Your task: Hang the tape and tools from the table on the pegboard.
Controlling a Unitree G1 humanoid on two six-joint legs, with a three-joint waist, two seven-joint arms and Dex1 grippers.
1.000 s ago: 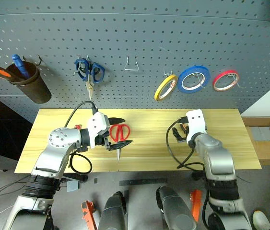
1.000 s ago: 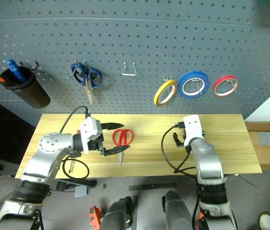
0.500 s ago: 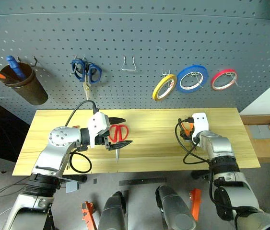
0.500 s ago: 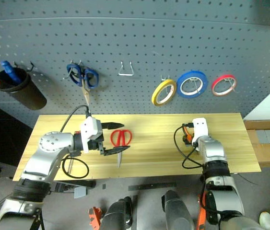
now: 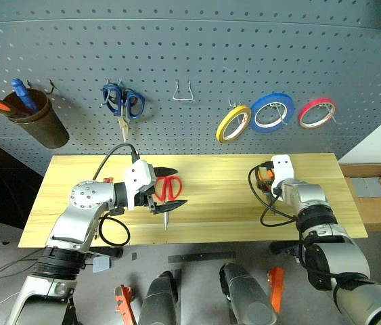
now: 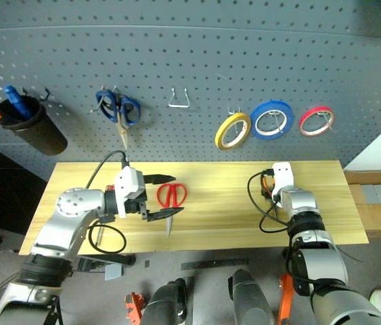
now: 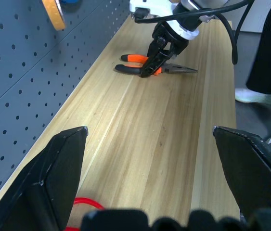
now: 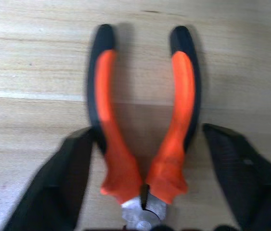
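The pliers (image 5: 264, 177) have handles spreading wide from a narrow metal head (image 8: 145, 211), so they will hang on the wire hook jaws down, handles apart, when I lower them.
The yellow tape (image 5: 233, 123) hangs on a hook of the dark grey pegboard (image 5: 190, 61). Red-handled scissors (image 5: 170, 190) lie on the light wood table (image 5: 217, 203), blade toward the front edge. My left gripper (image 5: 174, 185) hovers well above them, open wide, one finger on each side. Orange-and-black pliers (image 8: 109, 96) lie flat near the table's right end. My right gripper (image 8: 147, 139) is down at them and open, straddling the handles. One finger (image 8: 72, 168) touches a handle; the other stands slightly apart. The left wrist view shows the right gripper (image 7: 149, 67) on the pliers (image 7: 135, 58).
A blue tape roll (image 5: 272, 112) and a red one (image 5: 317, 112) hang right of the yellow tape. Blue-handled scissors (image 5: 124, 103) and an empty wire hook (image 5: 183, 91) hang further left. A dark cup (image 5: 38, 122) holds an orange-handled screwdriver. Cardboard boxes (image 5: 379, 196) stand right of the table.
My right arm has reached forward and down to the pliers, and its fingers have drawn in around the handles. The left arm has kept still.
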